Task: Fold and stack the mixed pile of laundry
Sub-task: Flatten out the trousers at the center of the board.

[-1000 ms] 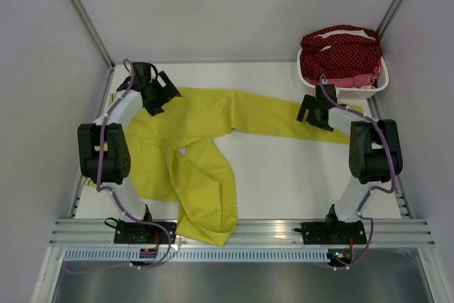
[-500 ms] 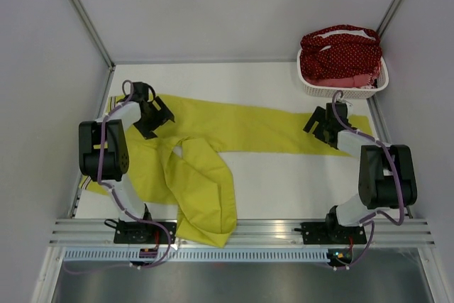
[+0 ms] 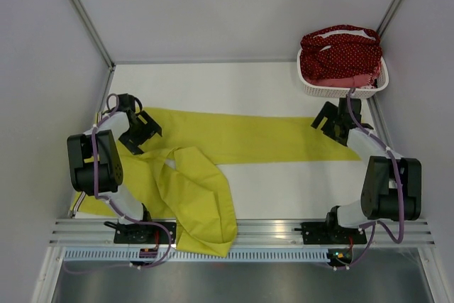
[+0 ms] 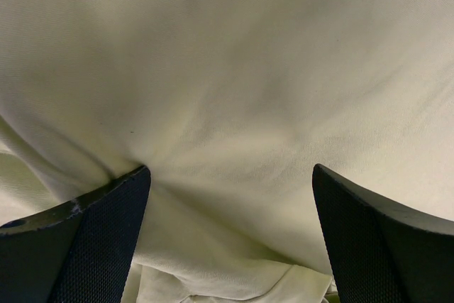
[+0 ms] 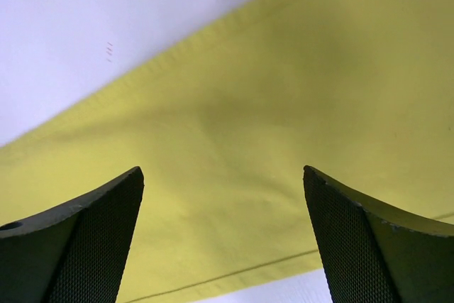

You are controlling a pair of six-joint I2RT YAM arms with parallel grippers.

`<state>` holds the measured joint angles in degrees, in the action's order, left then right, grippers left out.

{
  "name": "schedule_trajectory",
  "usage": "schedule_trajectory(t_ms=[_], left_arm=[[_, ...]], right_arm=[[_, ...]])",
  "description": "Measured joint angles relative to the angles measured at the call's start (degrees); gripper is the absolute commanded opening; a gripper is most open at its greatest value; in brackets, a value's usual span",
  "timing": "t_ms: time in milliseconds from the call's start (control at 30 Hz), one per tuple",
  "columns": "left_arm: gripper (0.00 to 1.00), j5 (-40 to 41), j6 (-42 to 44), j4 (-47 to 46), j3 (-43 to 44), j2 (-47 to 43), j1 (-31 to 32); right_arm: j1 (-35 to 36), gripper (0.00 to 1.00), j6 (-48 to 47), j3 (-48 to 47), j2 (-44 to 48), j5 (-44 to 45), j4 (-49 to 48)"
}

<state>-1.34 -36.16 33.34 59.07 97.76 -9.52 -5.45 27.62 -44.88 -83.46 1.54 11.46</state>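
The other leg is hanging over the near edge (image 3: 206, 238), so my left gripper should keep the waist end steady while my right gripper pulls that leg (image 3: 195, 160) along the stretched leg.
A yellow-green garment (image 3: 241, 136) lies on the white table (image 3: 213, 83), one long leg stretched flat from left to right. Its other leg is bunched at the front left (image 3: 202, 200) and hangs over the near edge. My left gripper (image 3: 142, 133) is at the stretched leg's left end, jaws wide open over pale folded cloth (image 4: 234, 69). My right gripper (image 3: 328, 120) is at the right end, jaws wide open over the yellow cloth (image 5: 284, 104) near its hem. The dark red white-dotted cloth (image 3: 340, 54) lies in the basket with a bit of pink (image 3: 358, 79) under it.
The white perforated basket (image 3: 344, 92) stands at the back right corner, just behind my right gripper. Grey walls close in the table on the left, back and right. The metal rail (image 3: 269, 228) runs along the near edge. Bare table (image 5: 106, 19) shows beside the leg's edge.
Both grippers have moved toward the near side and outward. The long leg came with them and now lies straight and flat across the table, where it was slanted and creased.
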Motion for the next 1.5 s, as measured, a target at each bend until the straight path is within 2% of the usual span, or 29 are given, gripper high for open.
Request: schedule_trajectory(t_ms=[133,467,667,900,1033,1100,1167,1333,1400,1500], left_arm=[[1.00,-0.2,0.1,0.1,0.0,-0.2,0.0],[1.00,-0.5,0.4,1.1,1.8,0.1,0.0],[1.00,-0.7,0.4,1.2,4.9,3.8,0.0],[1.00,-2.4,0.4,3.2,12.6,9.5,1.1],[1.00,-3.3,0.4,2.3,13.2,9.2,1.7],[1.00,-3.1,0.4,2.4,12.6,7.4,1.8],[1.00,-2.3,0.4,2.6,11.2,3.5,1.8],[1.00,3.0,-0.2,3.8,4.7,-14.2,1.8],[1.00,5.4,-1.0,4.4,1.6,-20.5,1.7],[1.00,7.8,-2.8,4.9,-4.4,-26.6,1.2]], right_arm=[[0.8,0.98,-1.5,-4.2,-2.8,-0.3,-2.2],[3.8,0.98,-4.9,-13.2,-18.9,2.1,-5.0],[3.8,0.98,-8.4,-19.2,-24.5,4.4,-6.0],[3.7,0.98,-14.8,-22.8,-27.2,5.6,-6.1],[5.2,0.98,-17.8,-23.1,-24.6,5.7,-2.9],[8.4,0.98,-18.7,-23.0,-20.6,6.5,-0.6],[14.6,0.98,-19.4,-22.9,-14.8,7.3,0.7],[38.9,0.98,-19.8,-20.3,-1.4,7.2,-0.5],[48.6,0.98,-19.1,-19.5,-0.5,5.2,-1.1],[58.0,0.98,-18.7,-20.5,-5.1,4.8,-0.7]])
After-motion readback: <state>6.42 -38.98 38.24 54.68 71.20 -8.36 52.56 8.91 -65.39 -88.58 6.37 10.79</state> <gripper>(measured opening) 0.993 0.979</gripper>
